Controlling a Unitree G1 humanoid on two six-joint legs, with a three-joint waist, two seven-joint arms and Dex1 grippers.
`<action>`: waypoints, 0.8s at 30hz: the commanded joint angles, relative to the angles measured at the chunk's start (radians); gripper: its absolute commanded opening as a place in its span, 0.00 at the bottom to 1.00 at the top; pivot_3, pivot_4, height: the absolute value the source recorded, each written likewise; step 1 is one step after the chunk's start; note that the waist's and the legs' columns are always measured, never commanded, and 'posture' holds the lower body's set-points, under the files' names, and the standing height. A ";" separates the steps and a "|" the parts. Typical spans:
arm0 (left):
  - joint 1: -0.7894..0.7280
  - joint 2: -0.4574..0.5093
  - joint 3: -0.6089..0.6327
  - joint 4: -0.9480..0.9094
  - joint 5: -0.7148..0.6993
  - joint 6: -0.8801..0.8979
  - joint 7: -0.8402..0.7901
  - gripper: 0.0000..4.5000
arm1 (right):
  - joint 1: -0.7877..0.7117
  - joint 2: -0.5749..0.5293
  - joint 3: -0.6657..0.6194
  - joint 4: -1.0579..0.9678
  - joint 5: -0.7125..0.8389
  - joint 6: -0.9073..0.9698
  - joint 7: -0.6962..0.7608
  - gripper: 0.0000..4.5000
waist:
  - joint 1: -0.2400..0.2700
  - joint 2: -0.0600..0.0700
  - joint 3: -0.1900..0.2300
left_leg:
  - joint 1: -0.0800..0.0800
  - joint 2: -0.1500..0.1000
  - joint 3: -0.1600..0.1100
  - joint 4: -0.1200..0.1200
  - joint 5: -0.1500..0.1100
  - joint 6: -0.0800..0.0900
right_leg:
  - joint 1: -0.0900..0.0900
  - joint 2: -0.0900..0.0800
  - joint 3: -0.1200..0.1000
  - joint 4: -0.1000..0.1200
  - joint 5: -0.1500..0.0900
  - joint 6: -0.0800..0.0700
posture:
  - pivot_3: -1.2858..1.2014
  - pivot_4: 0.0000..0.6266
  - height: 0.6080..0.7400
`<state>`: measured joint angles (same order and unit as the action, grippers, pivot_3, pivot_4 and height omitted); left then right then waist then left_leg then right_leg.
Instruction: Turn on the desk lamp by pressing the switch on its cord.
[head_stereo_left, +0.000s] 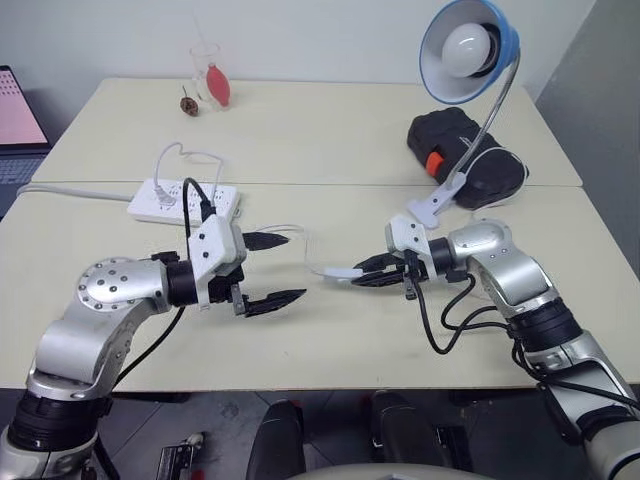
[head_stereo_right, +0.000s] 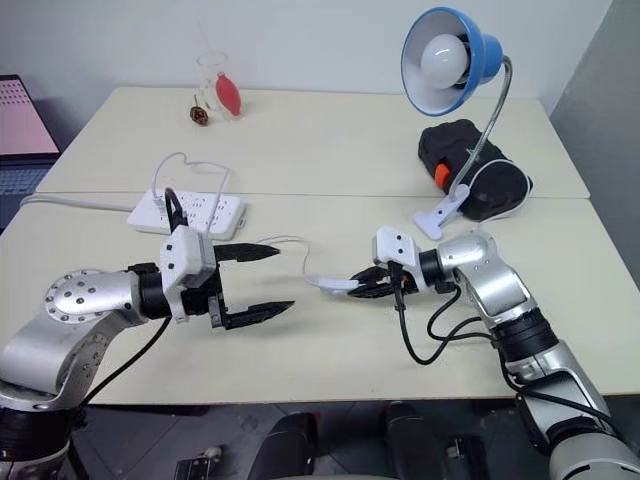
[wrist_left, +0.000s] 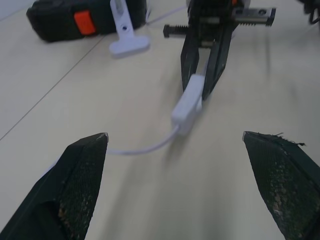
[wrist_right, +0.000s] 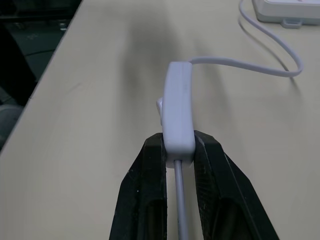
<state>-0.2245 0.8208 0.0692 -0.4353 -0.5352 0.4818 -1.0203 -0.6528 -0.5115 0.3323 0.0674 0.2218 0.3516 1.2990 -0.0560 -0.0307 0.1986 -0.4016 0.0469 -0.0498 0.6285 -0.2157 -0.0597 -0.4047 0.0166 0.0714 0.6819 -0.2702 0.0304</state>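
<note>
My right gripper has hold of the switch short of its side button (wrist_right: 159, 107). I should therefore keep the switch steady there while my left gripper squeezes its loose end (head_stereo_left: 327, 272).
The desk lamp (head_stereo_left: 468, 50) stands at the back right on its white clip base (head_stereo_left: 437, 203), blue shade facing me, bulb unlit. My right gripper (head_stereo_left: 372, 273) is shut on the small white switch (wrist_right: 177, 110), holding it by one end just above the table. The thin white cord (wrist_right: 250, 62) loops away from the switch's free end toward the power strip. My left gripper (head_stereo_left: 282, 268) hovers a short way to the left of the switch, fingers (wrist_left: 80, 170) wide open and pointing at it, with nothing between them.
A white power strip (head_stereo_left: 183, 200) with a white plug lies behind my left arm. A black case with an orange button (head_stereo_left: 465, 155) sits beside the lamp. A glass with a red item (head_stereo_left: 211, 78) stands at the far edge. A laptop (head_stereo_left: 15, 125) is at the left.
</note>
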 joint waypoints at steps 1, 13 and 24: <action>-0.044 0.015 -0.025 -0.015 -0.033 0.031 -0.040 1.00 | -0.025 -0.017 -0.026 -0.082 0.048 0.065 0.019 0.09 | 0.000 0.000 0.000 | 0.000 0.000 0.000 0.000 0.000 0.000 | 0.000 0.000 0.000 0.000 0.000 0.000 | 0.52 0.24 1.00; -0.101 -0.048 -0.140 0.031 0.026 0.015 -0.041 1.00 | -0.041 -0.030 -0.022 -0.183 0.108 0.245 -0.011 0.09 | 0.000 0.000 0.000 | 0.000 0.000 0.000 0.000 0.000 0.000 | 0.000 0.000 0.000 0.000 0.000 0.000 | 0.52 0.24 1.00; -0.119 -0.077 -0.162 0.077 0.043 0.001 -0.051 0.92 | -0.034 -0.034 -0.010 -0.201 0.098 0.237 -0.011 0.09 | 0.000 0.000 0.000 | 0.000 0.000 0.000 0.000 0.000 0.000 | 0.000 0.000 0.000 0.000 0.000 0.000 | 0.52 0.24 1.00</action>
<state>-0.3266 0.7544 -0.0970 -0.3539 -0.4952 0.4955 -1.0737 -0.6760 -0.5385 0.3352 -0.0970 0.3009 0.6044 1.2845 -0.0558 -0.0307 0.1986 -0.4019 0.0467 -0.0499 0.6285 -0.2157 -0.0597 -0.4049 0.0169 0.0716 0.6816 -0.2702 0.0304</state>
